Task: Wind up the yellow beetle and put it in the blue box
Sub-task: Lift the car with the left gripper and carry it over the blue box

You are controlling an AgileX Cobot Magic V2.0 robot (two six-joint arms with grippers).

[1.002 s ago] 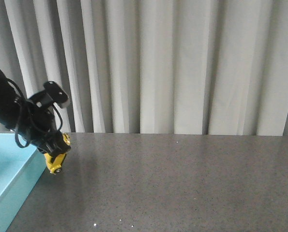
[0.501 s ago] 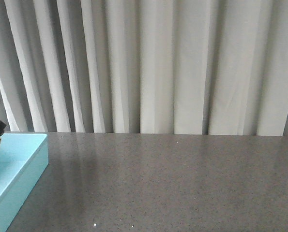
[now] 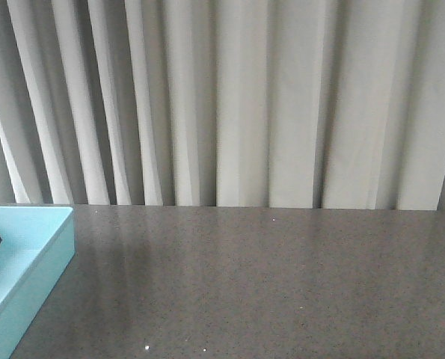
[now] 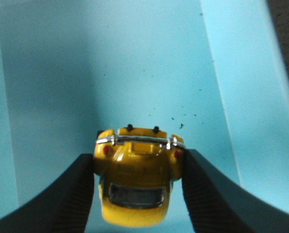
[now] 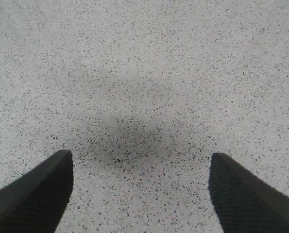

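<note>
The yellow beetle (image 4: 137, 177) is between the blue box's sides, facing a clear part of the box's bottom (image 4: 146, 82), so the robot's left gripper should go on lowering it until the gripper can let it go there.
In the left wrist view my left gripper (image 4: 137, 158) is shut on the yellow beetle (image 4: 137, 179), its two black fingers pressed on the car's sides. The car's bumper end points up at the wrist camera and its other end down at the floor of the blue box (image 4: 110, 73), which fills that view. I cannot tell whether the car touches the floor. In the front view the blue box (image 3: 46, 258) sits at the left edge of the table, and only a dark bit of the left arm shows at the frame edge. My right gripper (image 5: 139, 189) is open and empty over bare speckled tabletop.
The dark grey speckled table (image 3: 267, 284) stretches right of the box, with a pleated pale curtain (image 3: 244, 97) behind it. Small dark specks lie on the box floor (image 4: 180, 116).
My left arm has carried the beetle leftward from the table beside the box to over the box, almost out of the front view.
</note>
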